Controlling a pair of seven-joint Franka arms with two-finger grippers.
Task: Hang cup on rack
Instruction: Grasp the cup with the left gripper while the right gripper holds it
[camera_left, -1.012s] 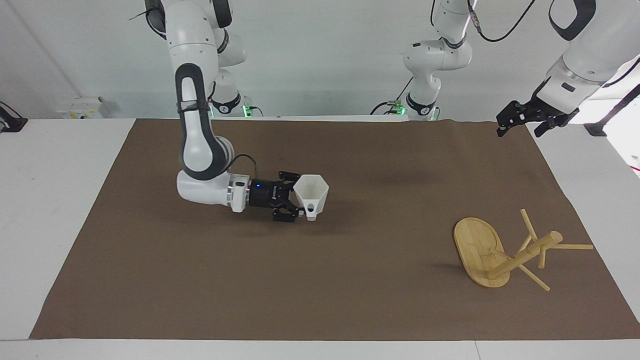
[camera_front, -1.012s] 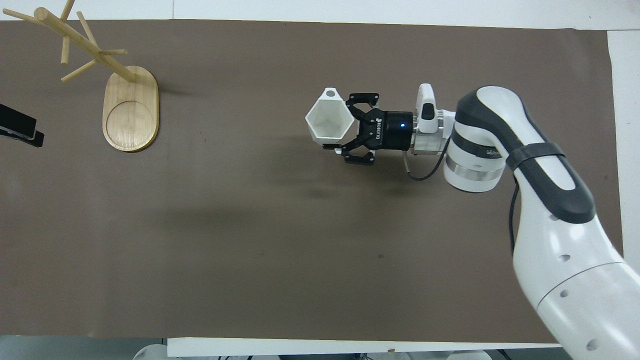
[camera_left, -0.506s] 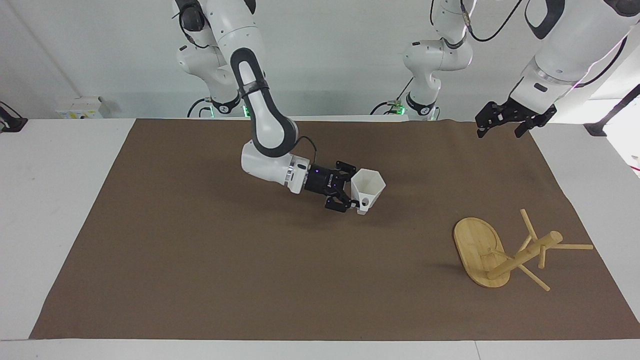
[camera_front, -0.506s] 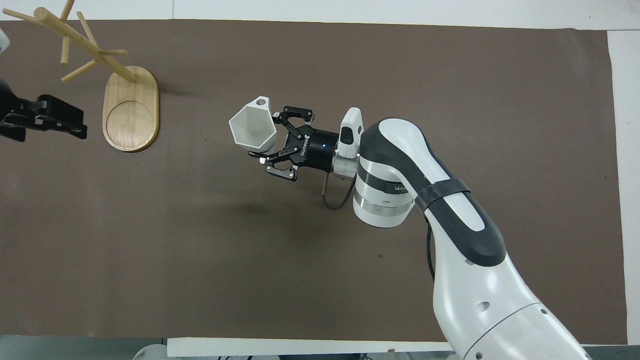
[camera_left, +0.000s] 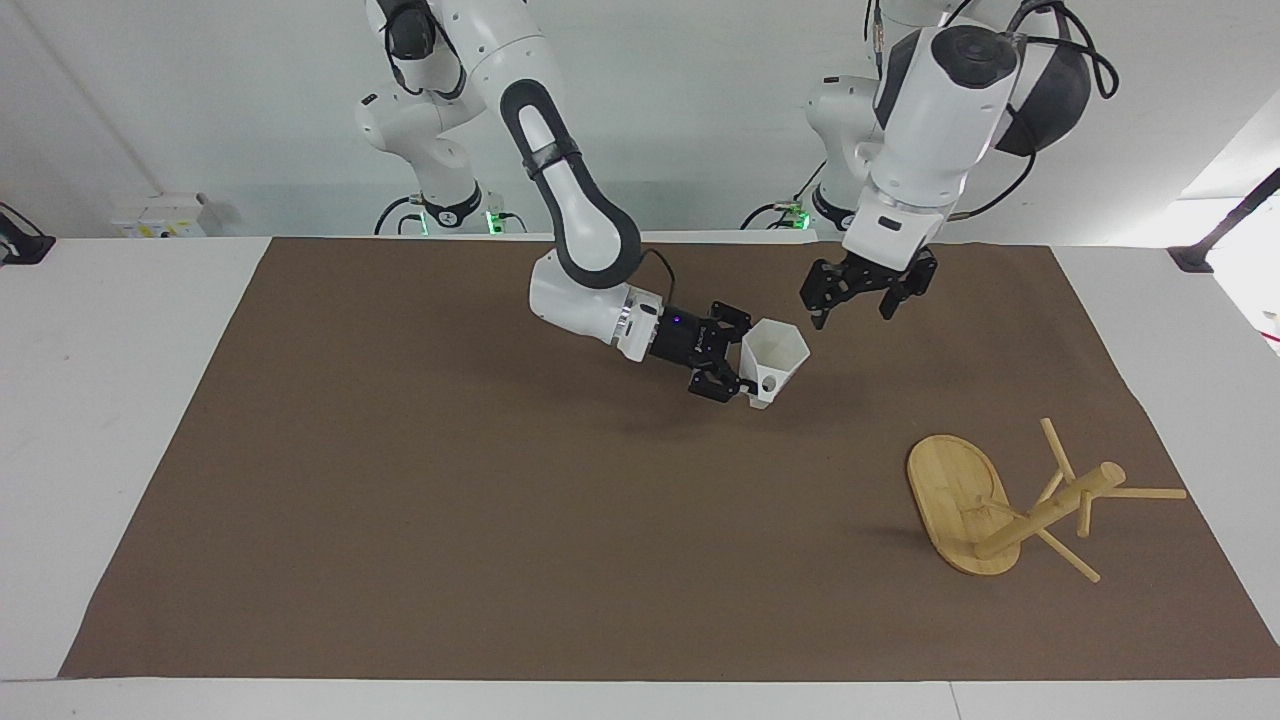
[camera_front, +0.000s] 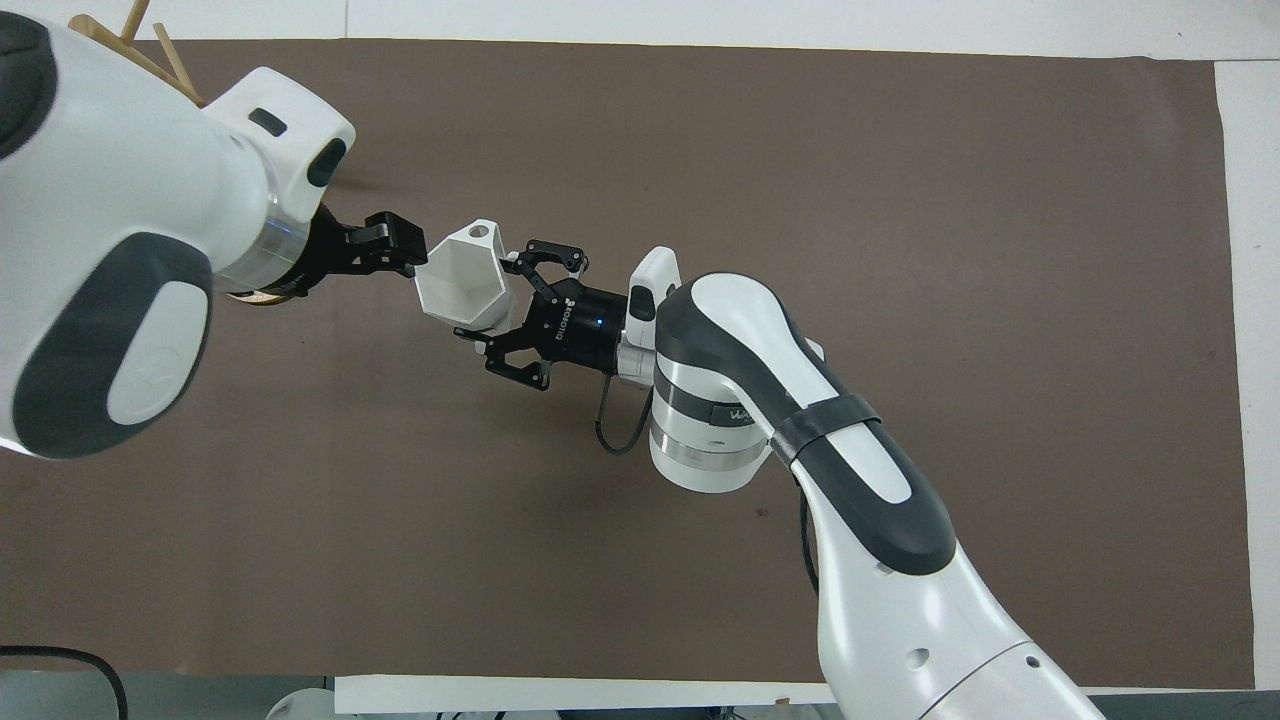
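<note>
The handle of the white cup (camera_front: 485, 244) shows a hole (camera_front: 477, 230) through it, so I expect it to slide over a peg when the robot carries the cup to the rack.
My right gripper (camera_left: 745, 368) is spread wide around the body of the white faceted cup (camera_left: 775, 358) and holds it tilted in the air over the middle of the mat; the pair also shows in the overhead view, gripper (camera_front: 490, 310) and cup (camera_front: 462, 285). The cup's mouth faces my left gripper (camera_left: 868, 292), which is open, empty and close to the cup's rim with a small gap. It also shows in the overhead view (camera_front: 388, 243). The bamboo rack (camera_left: 1045, 512) stands on its oval base toward the left arm's end of the table. In the overhead view my left arm hides most of it; only peg tips (camera_front: 140, 28) show.
A brown mat (camera_left: 450, 520) covers the white table (camera_left: 110, 400). A small grey box (camera_left: 160, 215) sits at the table's edge by the wall, toward the right arm's end.
My right gripper has carried the cup toward the left arm's end of the table. My left arm has swung in from beyond the mat's edge to just beside the cup.
</note>
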